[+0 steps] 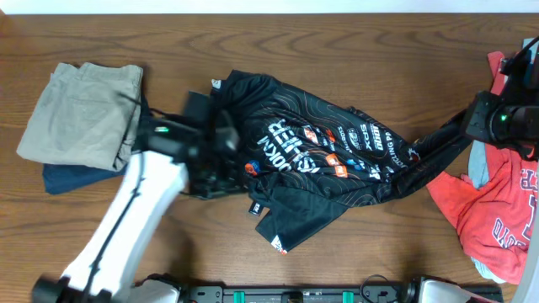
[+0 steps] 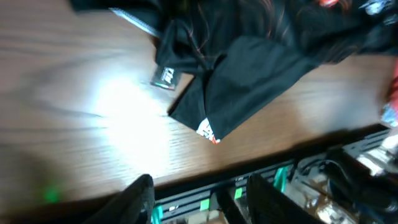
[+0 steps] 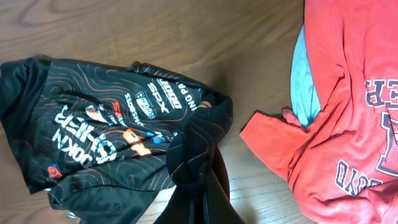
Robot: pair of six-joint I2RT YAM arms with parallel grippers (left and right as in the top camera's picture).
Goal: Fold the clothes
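Observation:
The black sleeve [image 2: 252, 84] leads into bunched folds [image 2: 198, 38]. The jersey's body will come along and open out when I lift the sleeve, and hidden lettering will show.
The black jersey [image 1: 320, 164] with orange contour lines and sponsor logos lies crumpled across the middle of the table. It also shows in the right wrist view [image 3: 106, 130]. One sleeve [image 2: 242, 81] points toward the front edge. My right gripper [image 3: 202, 190] is shut on a bunched fold at the jersey's right end, also seen in the overhead view [image 1: 418, 151]. My left gripper [image 2: 205, 202] is open and empty, its fingers spread above the table. In the overhead view it hovers at the jersey's left side [image 1: 215, 168].
Folded khaki trousers [image 1: 80, 114] lie on a navy garment [image 1: 72, 177] at the left. A red T-shirt with white-edged navy lettering [image 1: 497, 210] lies at the right edge, close to my right gripper [image 3: 354, 93], over a pale blue-grey cloth [image 3: 303, 81].

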